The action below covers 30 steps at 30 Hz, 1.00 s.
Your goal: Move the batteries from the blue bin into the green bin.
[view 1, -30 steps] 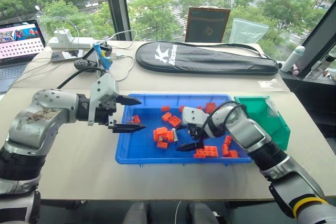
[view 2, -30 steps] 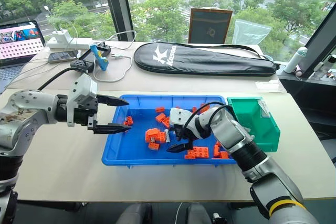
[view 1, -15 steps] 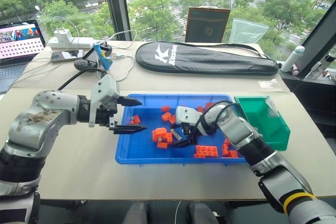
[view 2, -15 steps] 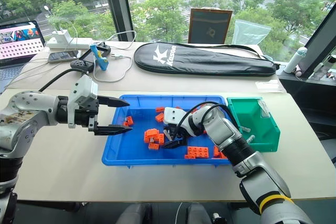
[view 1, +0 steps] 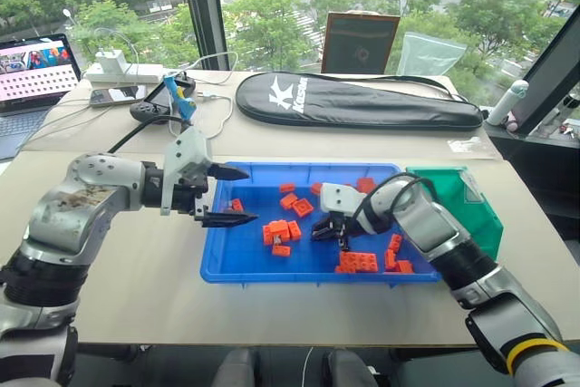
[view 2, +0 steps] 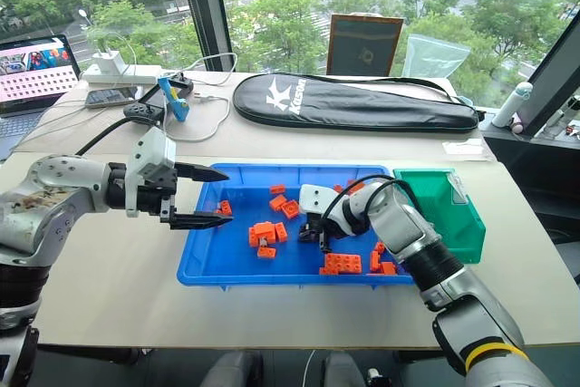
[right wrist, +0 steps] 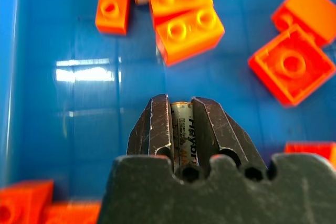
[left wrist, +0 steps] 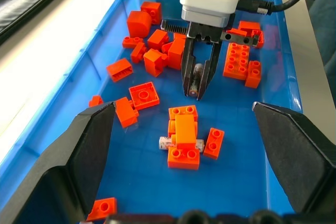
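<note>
I keep carrying the silvery battery (right wrist: 184,132), which sits between my right gripper's fingers, clear of the orange bricks, until it hangs over the green bin (view 1: 471,215).
The blue bin (view 1: 237,266) lies in the middle of the table, with the green bin (view 1: 450,193) touching its right end. My right gripper (view 1: 328,235) hangs over the blue bin's middle, shut on a silvery battery (right wrist: 183,125). The left wrist view shows that battery (left wrist: 196,79) pinched between the two black fingers. Another battery (left wrist: 164,141) lies on the bin floor, half hidden under an orange brick pile. Over the bin's left rim, my left gripper (view 1: 251,195) stands open and holds nothing.
Orange toy bricks (view 1: 283,231) are scattered across the blue bin. Behind it lie a black racket case (view 1: 353,101), a laptop (view 1: 34,74), a power strip with cables (view 1: 122,74) and a blue-handled tool (view 1: 178,99). A white bottle (view 1: 504,101) stands far right.
My right gripper went from open to shut on a battery near the brick pile, then drew back a little to the right. The left arm has stayed put.
</note>
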Available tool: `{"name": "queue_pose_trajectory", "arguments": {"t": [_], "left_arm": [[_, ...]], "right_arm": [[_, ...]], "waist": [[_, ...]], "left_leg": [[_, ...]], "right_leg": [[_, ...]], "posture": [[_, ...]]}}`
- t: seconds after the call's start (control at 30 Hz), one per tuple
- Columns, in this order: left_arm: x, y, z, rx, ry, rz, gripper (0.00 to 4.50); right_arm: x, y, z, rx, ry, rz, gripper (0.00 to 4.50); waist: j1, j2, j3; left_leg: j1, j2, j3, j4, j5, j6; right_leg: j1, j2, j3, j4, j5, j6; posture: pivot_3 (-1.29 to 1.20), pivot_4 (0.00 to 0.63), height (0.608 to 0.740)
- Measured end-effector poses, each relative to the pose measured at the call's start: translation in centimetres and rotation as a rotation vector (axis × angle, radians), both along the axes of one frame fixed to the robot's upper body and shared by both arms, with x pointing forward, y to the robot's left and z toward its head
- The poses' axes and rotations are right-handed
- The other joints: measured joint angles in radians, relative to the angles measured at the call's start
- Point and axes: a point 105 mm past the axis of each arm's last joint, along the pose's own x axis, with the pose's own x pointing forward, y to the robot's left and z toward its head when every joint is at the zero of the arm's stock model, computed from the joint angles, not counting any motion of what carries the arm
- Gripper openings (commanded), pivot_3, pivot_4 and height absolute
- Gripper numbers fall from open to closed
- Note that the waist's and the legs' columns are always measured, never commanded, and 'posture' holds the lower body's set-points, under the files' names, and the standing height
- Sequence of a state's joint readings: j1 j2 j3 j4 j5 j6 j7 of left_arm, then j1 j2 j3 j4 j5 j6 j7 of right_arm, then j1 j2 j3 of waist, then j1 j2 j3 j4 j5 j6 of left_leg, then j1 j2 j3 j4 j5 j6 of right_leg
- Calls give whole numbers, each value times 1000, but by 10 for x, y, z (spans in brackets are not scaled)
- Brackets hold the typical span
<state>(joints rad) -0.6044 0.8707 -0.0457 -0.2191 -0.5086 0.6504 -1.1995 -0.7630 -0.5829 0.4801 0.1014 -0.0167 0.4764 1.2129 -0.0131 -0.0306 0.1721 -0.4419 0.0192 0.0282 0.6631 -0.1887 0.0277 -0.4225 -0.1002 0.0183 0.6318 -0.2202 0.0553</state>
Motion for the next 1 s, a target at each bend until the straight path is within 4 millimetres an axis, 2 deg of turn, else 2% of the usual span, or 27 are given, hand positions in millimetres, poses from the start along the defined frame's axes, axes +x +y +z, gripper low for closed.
{"name": "queue_pose_trajectory", "arguments": {"t": [0.13, 0.23, 0.37, 0.4, 0.5, 0.57, 0.63, 0.7, 0.83, 0.9, 1.0], "left_arm": [[1, -4, 2, -3, -13, -19, 4500], [3, -4, 1, -4, -12, -13, 4500], [5, -5, 1, -8, -9, -17, 4500], [5, -7, 2, -11, -10, -24, 4500], [5, -7, 2, -13, -12, -25, 4500], [6, -9, 2, -15, -17, -31, 4500], [5, -13, 1, -20, -15, -49, 4500], [6, -16, -2, -24, -4, -59, 4500], [10, -19, -2, -23, -2, -65, 4500], [11, -21, 1, -26, -19, -79, 4500], [12, -21, 1, -24, -20, -81, 4500]], "right_arm": [[-1, -4, 12, 15, -15, -19, 259], [-2, -10, 31, 48, -29, -43, 259], [-4, -19, 69, 161, -32, -81, 259], [-5, -29, 79, 170, -41, -98, 259], [4, -80, 107, 151, -126, -257, 259], [10, -110, 116, 126, -171, -369, 259], [17, -139, 117, 96, -197, -484, 259], [20, -156, 111, 70, -202, -553, 259], [26, -177, 94, 55, -182, -649, 259], [27, -181, 87, 42, -187, -667, 1288], [27, -183, 83, 40, -191, -681, 2206]], "waist": [[-1, 0, 0], [-1, 0, 0], [0, 0, 0], [3, 0, 0], [19, 0, 0], [20, 0, 0], [20, 0, 0], [16, 0, 0], [1, 0, 0], [-1, 0, 0], [-2, 0, 0]], "left_leg": [[0, 0, 0, 0, 0, 0], [0, 0, 0, 0, 0, 0], [0, 0, 0, 0, 0, 0], [0, 0, 0, 0, 0, 0], [0, -1, 1, 0, 0, 0], [0, -1, 1, 0, 0, 0], [0, -1, 2, 0, 0, 0], [0, -1, 2, 0, 0, 0], [0, -1, 2, 0, 0, 0], [0, -1, 2, 0, 0, 0], [0, -1, 2, 0, 0, 0]], "right_leg": [[0, 0, 0, 0, 0, 0], [0, 0, 0, 0, 0, 0], [0, 0, 0, 0, 0, 0], [0, 0, 0, -1, 0, 0], [1, -2, 0, -2, 0, 0], [1, -2, 0, -2, 0, 0], [1, -2, 0, -2, 0, 0], [0, -2, 0, -2, 0, 0], [-1, -1, 2, -1, 0, 0], [-1, -1, 2, -1, 0, 0], [-1, -1, 2, -1, 0, 0]], "posture": [[0, 150, 740], [0, 150, 740], [0, 150, 740], [0, 150, 740], [0, 150, 740], [0, 150, 740], [0, 150, 740], [0, 150, 740], [0, 150, 740], [0, 150, 740], [0, 150, 740]]}}
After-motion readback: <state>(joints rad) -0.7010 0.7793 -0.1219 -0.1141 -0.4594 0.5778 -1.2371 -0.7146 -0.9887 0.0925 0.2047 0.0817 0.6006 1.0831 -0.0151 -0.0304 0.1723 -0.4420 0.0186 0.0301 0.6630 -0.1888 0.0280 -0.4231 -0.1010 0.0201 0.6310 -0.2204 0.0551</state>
